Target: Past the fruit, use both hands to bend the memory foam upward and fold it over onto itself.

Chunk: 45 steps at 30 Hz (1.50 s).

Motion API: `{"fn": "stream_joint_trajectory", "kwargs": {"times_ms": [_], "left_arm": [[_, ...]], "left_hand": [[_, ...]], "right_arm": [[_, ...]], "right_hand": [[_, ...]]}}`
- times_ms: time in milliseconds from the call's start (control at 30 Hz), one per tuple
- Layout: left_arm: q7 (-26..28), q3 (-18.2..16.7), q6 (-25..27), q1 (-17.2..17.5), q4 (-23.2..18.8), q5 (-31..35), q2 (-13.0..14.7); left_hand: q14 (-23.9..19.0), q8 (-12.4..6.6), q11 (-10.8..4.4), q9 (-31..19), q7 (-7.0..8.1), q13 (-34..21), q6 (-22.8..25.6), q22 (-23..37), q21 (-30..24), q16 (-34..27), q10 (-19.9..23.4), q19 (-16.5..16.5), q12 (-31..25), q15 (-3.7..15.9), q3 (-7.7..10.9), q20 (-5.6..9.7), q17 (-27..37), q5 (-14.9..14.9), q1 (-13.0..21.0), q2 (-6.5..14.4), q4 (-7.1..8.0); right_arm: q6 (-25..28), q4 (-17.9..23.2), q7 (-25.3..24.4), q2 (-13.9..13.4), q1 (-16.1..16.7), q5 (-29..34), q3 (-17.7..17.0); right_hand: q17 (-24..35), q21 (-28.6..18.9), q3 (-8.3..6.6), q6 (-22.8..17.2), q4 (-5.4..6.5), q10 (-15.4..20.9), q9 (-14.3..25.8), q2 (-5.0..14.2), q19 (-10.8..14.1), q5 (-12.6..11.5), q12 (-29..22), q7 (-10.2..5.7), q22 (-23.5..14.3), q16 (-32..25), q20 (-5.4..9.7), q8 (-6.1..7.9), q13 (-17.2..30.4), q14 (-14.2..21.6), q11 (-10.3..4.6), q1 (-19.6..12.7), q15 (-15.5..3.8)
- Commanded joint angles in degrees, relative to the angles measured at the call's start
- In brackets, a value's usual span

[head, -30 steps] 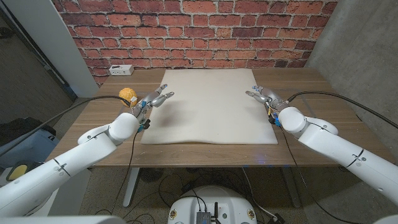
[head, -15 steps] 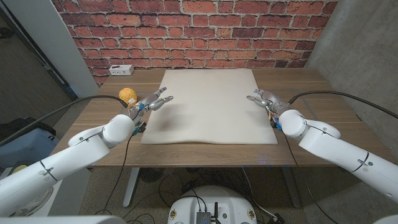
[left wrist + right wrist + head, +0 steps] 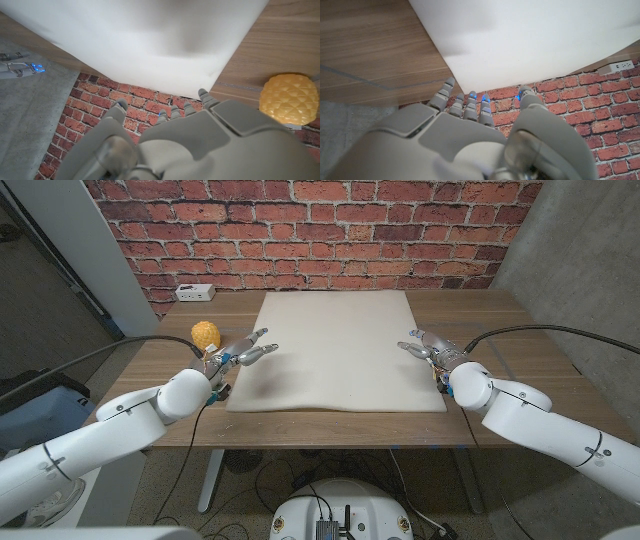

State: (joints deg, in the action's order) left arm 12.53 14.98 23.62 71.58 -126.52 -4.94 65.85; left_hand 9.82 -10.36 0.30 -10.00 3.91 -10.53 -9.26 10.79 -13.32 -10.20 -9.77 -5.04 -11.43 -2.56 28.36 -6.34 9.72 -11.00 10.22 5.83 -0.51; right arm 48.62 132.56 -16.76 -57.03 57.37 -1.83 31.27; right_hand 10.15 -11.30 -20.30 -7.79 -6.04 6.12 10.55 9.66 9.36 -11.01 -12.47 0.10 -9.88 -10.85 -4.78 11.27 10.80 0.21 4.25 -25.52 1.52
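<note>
I expect the memory foam [image 3: 335, 345] to curl over in a rounded bend when I lift and fold it, because its near edge [image 3: 335, 410] is thick but wavy.
A large white memory foam sheet [image 3: 335, 345] lies flat on the wooden table [image 3: 160, 375], its near edge slightly wavy. A yellow pineapple-like fruit [image 3: 206, 333] sits just left of the foam; it also appears in the left wrist view [image 3: 289, 98]. My left hand [image 3: 240, 351] hovers over the foam's left edge, fingers apart, holding nothing. My right hand [image 3: 428, 347] is over the foam's right edge, fingers spread and empty. The wrist views show the foam [image 3: 150, 40] [image 3: 530, 35] beyond each hand [image 3: 200, 135] [image 3: 470, 135].
A white power strip [image 3: 190, 291] lies at the table's back left corner, also seen in the right wrist view [image 3: 619, 66]. A brick wall stands behind the table. Bare wood lies on both sides of the foam.
Both hands have drawn back a little toward the table's near edge along the foam's sides. The foam and the fruit have not moved.
</note>
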Motion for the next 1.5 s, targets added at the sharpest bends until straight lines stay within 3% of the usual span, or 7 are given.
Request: {"fn": "stream_joint_trajectory", "kwargs": {"times_ms": [33, 300, 533, 667, 867, 1267, 1500], "left_arm": [[0.5, -2.7, 3.7, 5.1, -5.2, 0.9, 3.9], [1.0, -4.2, 5.1, 8.1, -6.8, 1.3, 5.5], [1.5, -3.8, 10.1, 8.9, -9.8, 4.7, 8.0], [0.3, -1.9, 14.2, 7.8, -12.0, 8.0, 10.7], [-0.9, 0.6, 18.4, 6.4, -14.4, 11.6, 13.5], [-7.5, 7.0, 24.7, 0.9, -17.6, 18.5, 17.0], [-14.6, 11.8, 28.4, -3.5, -19.4, 25.4, 17.3]], "left_hand": [[2.3, -0.03, -0.4, -0.2, 0.06, -0.1, -0.5, 0.3, 0.1, -0.1, -2.2, 0.0, 0.0, 0.29, 0.09, -0.03, 0.2, 0.1, 0.6, -0.4, -0.58], [2.1, -0.16, -0.61, -0.2, 0.25, -0.1, -0.6, 0.2, 0.1, -0.1, -2.1, 0.5, -0.1, 0.47, 0.12, 0.14, 0.1, 0.1, 1.5, -0.7, -1.71], [-0.9, -0.5, -2.62, -0.2, 0.25, -0.1, -1.2, -0.1, -0.5, -0.7, -1.4, 4.0, -0.3, 0.48, 0.77, -0.78, 0.1, 0.1, 6.3, -2.5, -6.67], [-1.3, -1.18, -1.75, -0.3, -0.05, -0.1, 0.0, -0.1, -0.3, -0.4, -0.4, 4.9, -0.6, 0.47, 0.9, -0.34, 0.2, 0.1, 9.2, -3.8, -8.93], [-1.1, -1.46, -1.5, -0.2, -0.4, -0.1, 1.2, -0.2, -0.3, -0.3, 0.6, 5.8, -0.8, 0.67, 0.82, 1.53, 0.2, -0.1, 10.9, -4.7, -9.56], [-1.6, -1.82, -1.96, -0.2, -0.19, -0.1, 3.1, -0.3, 0.0, -0.3, 2.3, 6.8, -1.1, -0.11, 0.17, -0.73, 0.2, -1.1, 14.5, -7.7, -9.99], [-1.5, -1.83, -1.54, -0.2, -0.85, -0.1, 3.7, -0.3, 0.3, -0.2, 2.6, 7.1, -1.0, -0.96, -0.23, -1.47, 0.2, -1.9, 16.9, -9.3, -10.02]], "right_arm": [[4.5, 3.7, -1.0, -1.5, 1.6, 1.0, 0.9], [7.4, 5.6, -1.6, -1.7, 1.8, 2.3, 2.9], [10.6, 7.3, -2.4, -1.3, 1.4, 4.0, 5.3], [13.9, 8.8, -2.0, -1.4, 0.3, 5.3, 7.7], [18.9, 10.7, -1.6, -1.3, -1.8, 6.9, 11.3], [31.1, 13.3, -1.0, -0.7, -11.2, 9.9, 23.7], [31.4, 13.8, 3.2, -1.3, -12.6, 15.2, 26.9]], "right_hand": [[0.2, -0.4, -0.18, -0.6, -0.18, 0.6, 0.1, -0.01, 0.7, 0.0, -0.2, -0.16, -0.2, -0.5, 0.15, 0.38, 0.1, 0.1, -0.13, -0.8, -0.26], [0.1, -0.5, -0.46, -0.4, -0.56, 0.8, 0.1, -0.07, 1.1, 0.1, -0.2, -0.4, -0.2, -0.5, 0.13, 0.17, 0.1, 0.3, -0.53, -1.3, -0.34], [0.0, -0.6, -1.04, -0.1, -1.69, 1.0, 0.1, -0.55, 1.9, 0.1, -0.1, 0.06, -0.1, -0.5, 0.96, -0.14, 0.1, 1.1, -1.18, -2.6, -1.53], [0.0, -0.7, -1.13, 0.1, -2.19, 0.8, 0.1, -1.02, 2.2, 0.2, 0.1, 0.35, -0.1, -0.3, 1.26, -0.26, 0.1, 1.2, -1.49, -3.1, -2.06], [0.0, -0.6, -1.04, 1.2, -3.0, 0.1, 0.1, -2.2, 2.5, 0.3, 0.5, 0.81, -0.1, -0.1, 1.47, -0.66, 0.1, 1.2, -1.92, -3.8, -1.67], [0.0, -0.5, -1.31, 2.8, -4.21, -1.2, 0.1, -3.84, 2.9, 0.0, 1.0, 0.33, 0.0, 0.2, 1.51, -0.91, 0.1, 1.0, -2.41, -5.9, -1.44], [0.0, -0.4, -1.5, 4.1, -4.65, -2.7, 0.2, -5.28, 3.2, -0.3, 1.4, -0.15, 0.0, 0.3, 1.65, -0.93, 0.1, 0.7, -2.93, -7.7, -1.09]]}}
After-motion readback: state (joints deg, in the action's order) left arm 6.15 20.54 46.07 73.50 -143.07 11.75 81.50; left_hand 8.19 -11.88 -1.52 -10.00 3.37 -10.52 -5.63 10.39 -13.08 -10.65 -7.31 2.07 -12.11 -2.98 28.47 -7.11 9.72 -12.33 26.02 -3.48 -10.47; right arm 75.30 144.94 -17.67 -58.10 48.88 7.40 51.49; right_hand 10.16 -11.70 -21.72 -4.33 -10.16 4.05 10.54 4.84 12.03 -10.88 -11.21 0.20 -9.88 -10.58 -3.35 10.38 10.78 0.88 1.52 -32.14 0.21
